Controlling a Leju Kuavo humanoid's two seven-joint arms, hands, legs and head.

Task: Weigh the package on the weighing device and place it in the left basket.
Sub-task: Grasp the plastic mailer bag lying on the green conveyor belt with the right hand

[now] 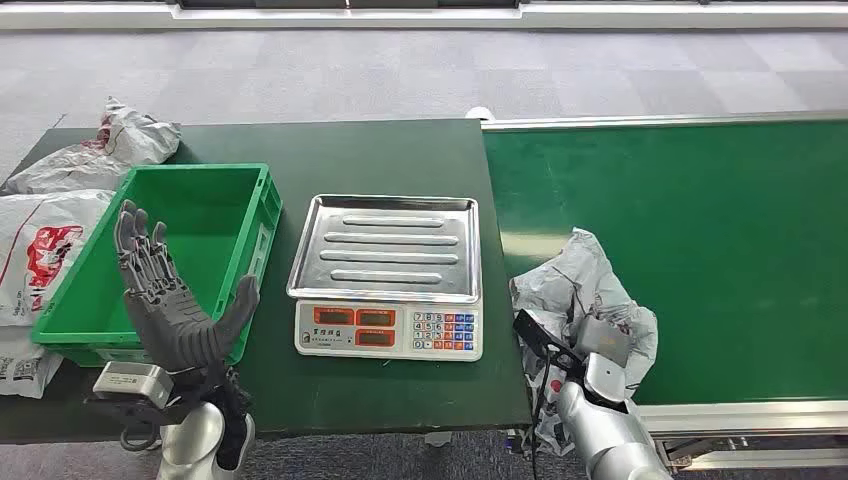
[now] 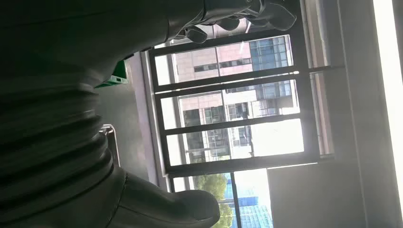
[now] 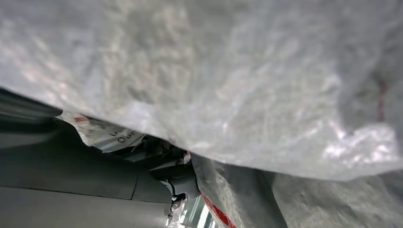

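The crumpled plastic [image 1: 552, 420] sags over the conveyor's edge, so I expect the package [image 1: 578, 285] to spread out limply across the basket's rim when I lower it there.
The package [image 1: 580, 292], a crumpled grey-white plastic mailer, sits at the near left corner of the green conveyor [image 1: 700, 210] and hangs over its edge. My right hand [image 1: 598, 362] reaches up into it from below and grips it; the plastic covers the fingers. In the right wrist view the package [image 3: 228, 80] lies pressed close to the camera. The scale [image 1: 388, 330] with its bare steel tray [image 1: 385, 248] stands mid-table. To its left is the green basket [image 1: 258, 215], with nothing in it. My left hand [image 1: 165, 300] is raised before the basket, fingers spread, holding nothing; the left wrist view shows that hand [image 2: 71, 118] dark against windows.
The scale and basket stand on a dark green table [image 1: 400, 150]. Other white mailer bags [image 1: 45, 250] lie heaped at the table's left end, touching the basket's outer side. A metal rail [image 1: 740, 415] runs along the conveyor's near edge.
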